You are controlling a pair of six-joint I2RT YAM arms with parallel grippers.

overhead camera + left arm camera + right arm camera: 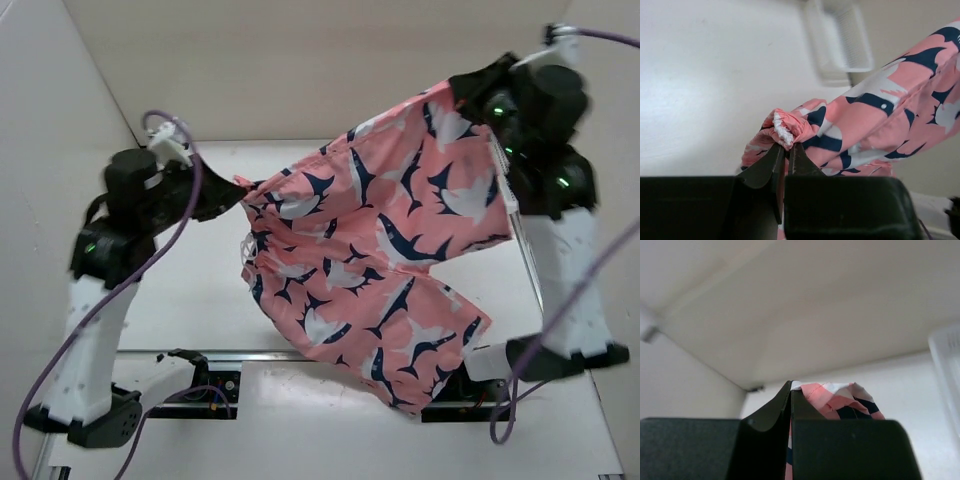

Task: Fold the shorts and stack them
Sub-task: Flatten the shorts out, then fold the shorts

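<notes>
My right gripper should keep hold of the raised leg and bring it back over the lower leg [414,406] next, because the shorts' two legs are still spread apart.
The coral-pink shorts [385,240] with navy and white fish shapes hang in the air, stretched between both arms, their lower leg drooping toward the table's near edge. My left gripper [243,187] is shut on the bunched waistband corner at the left; the left wrist view shows the pinched, gathered fabric [790,127] at my closed fingertips [787,147]. My right gripper [455,88] is raised high at the right and is shut on the opposite corner; the right wrist view shows pink fabric [840,400] pinched at my closed fingertips [791,387].
A white mesh basket [842,42] stands on the white table beyond the shorts; its edge shows at the right of the right wrist view [947,355] and behind the shorts from above [512,200]. White walls enclose the table's back and sides.
</notes>
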